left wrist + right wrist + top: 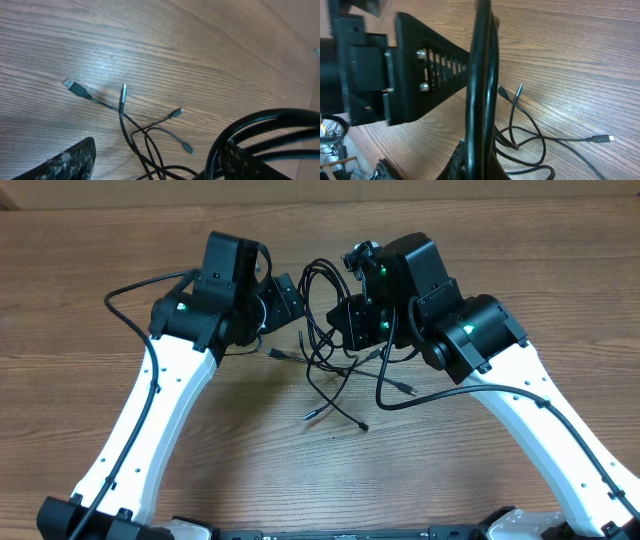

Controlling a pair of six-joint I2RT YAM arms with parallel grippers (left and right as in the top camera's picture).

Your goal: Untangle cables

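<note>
The looped bundle (235, 128) bends around my left gripper's finger. I should back that gripper clear of it and grab the crossing strands of cable (322, 356) nearer the plug ends.
The cables (325, 358) are thin black cords tangled on the wooden table between my two arms, with several plug ends trailing toward the front. My left gripper (288, 300) is just left of the loops. In the left wrist view it (160, 170) is open, thin strands (122, 117) run between its fingers, and a looped bundle (260, 122) curves around its right finger. My right gripper (350, 320) is at the right of the loops. In the right wrist view it (479, 161) is shut on a taut bundle of cables (482, 75) running straight up.
Loose plug ends lie on the table: a USB plug (75, 88), a metal-tipped plug (124, 91) and a small plug (604, 139). The left gripper's finger (435, 65) is close beside the held bundle. Thicker arm cables (130, 290) hang from both arms.
</note>
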